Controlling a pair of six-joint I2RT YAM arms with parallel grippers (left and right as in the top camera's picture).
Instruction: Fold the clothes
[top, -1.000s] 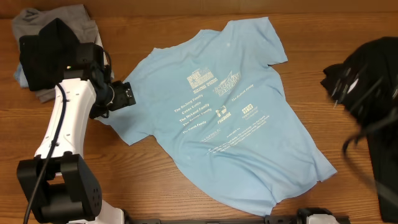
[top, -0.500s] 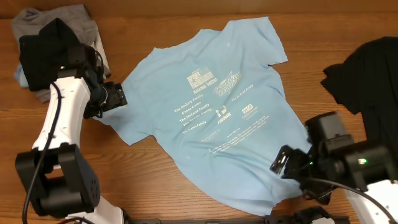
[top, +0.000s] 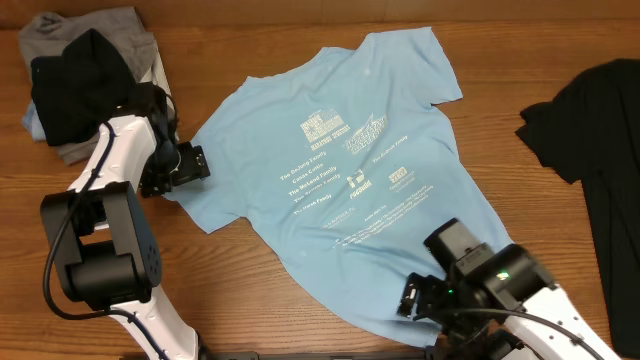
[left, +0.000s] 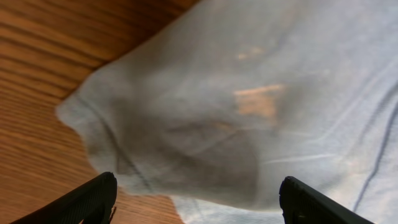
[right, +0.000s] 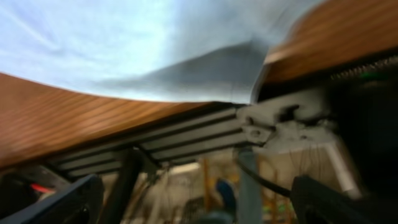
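Note:
The T-shirt's hem corner (right: 247, 96) sticks out free over the table's front edge. My right gripper goes on moving toward the hem (right: 214, 98) until its open fingers are on both sides of that corner.
A light blue T-shirt (top: 350, 170) with white print lies spread flat on the wooden table. My left gripper (top: 197, 163) is open at the shirt's left sleeve; the left wrist view shows that sleeve (left: 236, 112) just ahead of the spread fingertips (left: 196, 202). My right gripper (top: 412, 298) is open over the shirt's lower hem near the table's front edge; the right wrist view shows the hem (right: 186, 56) and the table edge, with nothing between the fingers (right: 193, 199). A black T-shirt (top: 590, 130) lies at the right.
Folded grey and black clothes (top: 80, 75) are stacked at the back left. The wooden table (top: 240, 280) shows in front of the shirt. A metal frame (right: 186, 134) runs below the table's front edge.
My right arm has come in from the right, down to the shirt's lower hem. My left gripper has come down at the left sleeve.

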